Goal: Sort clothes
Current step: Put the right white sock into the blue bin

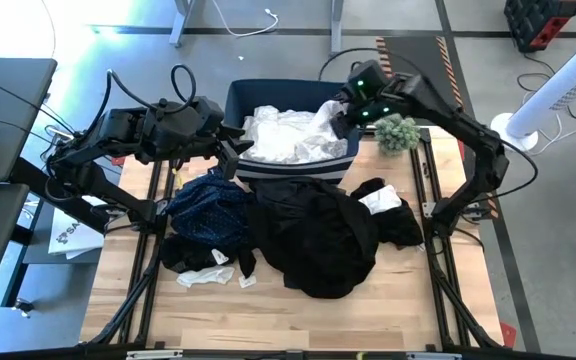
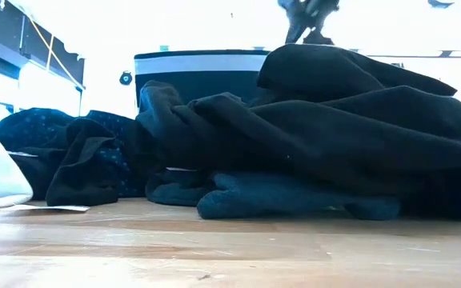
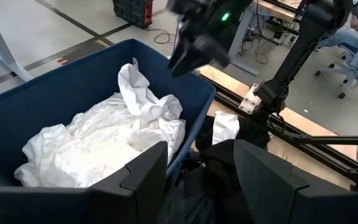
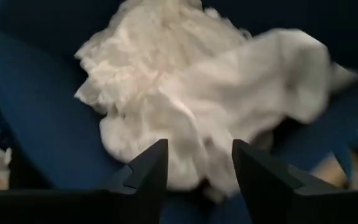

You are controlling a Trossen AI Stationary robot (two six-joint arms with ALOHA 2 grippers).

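The white piece [image 1: 380, 199] is lying across the black pile and shows its own clear edges [image 1: 395, 193], so the white piece will come off on its own when I lift it.
White shirts [image 1: 290, 135] lie crumpled inside the dark blue fabric bin [image 1: 243, 100] at the table's far middle; they also show in the left wrist view [image 3: 104, 140] and the right wrist view [image 4: 197, 93]. A big pile of black clothes [image 1: 318, 235] lies on the table in front of the bin. A navy garment with white dots [image 1: 208, 205] lies to its left. Small white socks [image 1: 208, 275] lie near the front left. My left gripper [image 3: 201, 174] is open and empty at the bin's near left corner. My right gripper [image 4: 199, 165] is open and empty above the white shirts at the bin's right side.
A green fuzzy object [image 1: 398, 132] sits on the table right of the bin. A white piece [image 1: 380, 200] lies on the black pile's right part. Bare wood [image 1: 298, 320] stretches along the near edge. Desks stand off the table's left side.
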